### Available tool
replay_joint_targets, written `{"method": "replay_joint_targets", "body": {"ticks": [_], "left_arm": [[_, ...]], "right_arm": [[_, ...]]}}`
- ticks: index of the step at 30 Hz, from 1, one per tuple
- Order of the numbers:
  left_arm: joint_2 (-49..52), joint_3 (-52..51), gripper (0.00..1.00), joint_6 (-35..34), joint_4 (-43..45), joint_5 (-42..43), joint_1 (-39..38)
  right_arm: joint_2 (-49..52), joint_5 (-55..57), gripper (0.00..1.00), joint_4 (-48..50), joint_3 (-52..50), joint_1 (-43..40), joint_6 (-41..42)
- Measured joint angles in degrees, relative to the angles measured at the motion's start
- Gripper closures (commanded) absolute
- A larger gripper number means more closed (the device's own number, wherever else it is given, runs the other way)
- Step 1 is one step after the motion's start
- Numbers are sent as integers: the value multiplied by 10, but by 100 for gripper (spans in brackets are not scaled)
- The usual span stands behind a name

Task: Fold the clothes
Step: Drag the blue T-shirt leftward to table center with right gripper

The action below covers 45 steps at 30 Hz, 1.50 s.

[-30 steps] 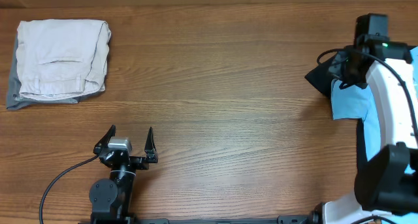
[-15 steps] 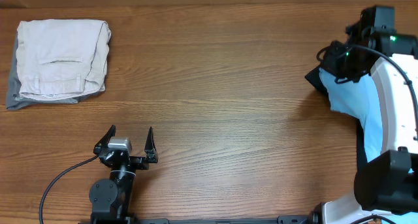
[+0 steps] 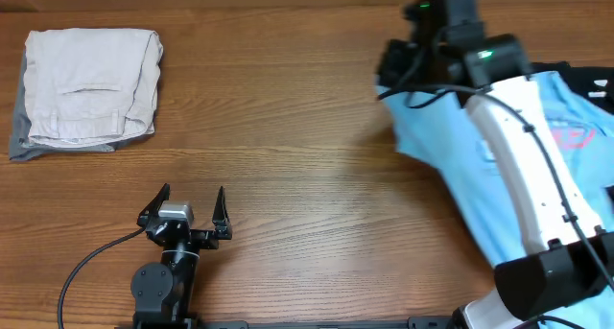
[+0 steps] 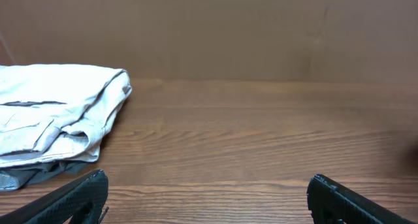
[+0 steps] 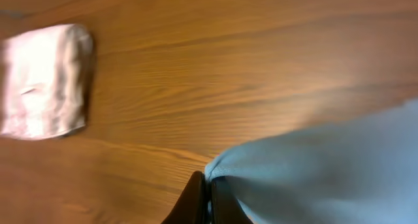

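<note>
Open wood runs from the light blue T-shirt's held edge (image 3: 395, 113) to my left gripper. My right gripper will keep pulling across and let go beside my left gripper (image 3: 249, 190).
The light blue T-shirt (image 3: 484, 190) with red and white lettering lies stretched over the right side of the table. My right gripper (image 3: 395, 68) is shut on its edge at the far middle right; the wrist view shows the fingers (image 5: 208, 192) pinching the blue cloth (image 5: 326, 165) above the wood. My left gripper (image 3: 187, 206) is open and empty near the front left, its two finger tips (image 4: 206, 194) wide apart over bare wood.
A folded beige garment (image 3: 88, 84) on a grey one lies at the back left; it also shows in the left wrist view (image 4: 55, 113) and the right wrist view (image 5: 42, 80). A dark cloth shows at the right edge (image 3: 590, 75).
My right gripper has moved left toward the table's middle, pulling the blue T-shirt out with it so that far more of it shows. The left arm has not moved.
</note>
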Motion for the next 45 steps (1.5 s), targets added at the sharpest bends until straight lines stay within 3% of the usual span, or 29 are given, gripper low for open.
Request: {"method": "replay_joint_targets", "body": {"ticks": [7, 16, 28, 31, 35, 36, 37, 39, 41, 45], "left_arm": [[0, 0, 0, 0, 0, 0, 0], [0, 0, 0, 0, 0, 0, 0], [0, 0, 0, 0, 0, 0, 0], [0, 0, 0, 0, 0, 0, 0], [0, 0, 0, 0, 0, 0, 0], [0, 0, 0, 0, 0, 0, 0], [0, 0, 0, 0, 0, 0, 0], [0, 0, 0, 0, 0, 0, 0], [0, 0, 0, 0, 0, 0, 0], [0, 0, 0, 0, 0, 0, 0]], "right_arm": [[51, -2, 96, 97, 0, 101, 34], [193, -9, 96, 233, 1, 211, 55], [255, -13, 95, 311, 1, 308, 60], [255, -12, 83, 314, 1, 319, 62], [255, -10, 81, 323, 1, 326, 61], [255, -10, 76, 324, 1, 327, 62], [255, -10, 61, 324, 1, 328, 64], [255, -8, 43, 325, 1, 328, 64], [255, -6, 34, 324, 2, 327, 59], [251, 0, 27, 278, 10, 313, 50]]}}
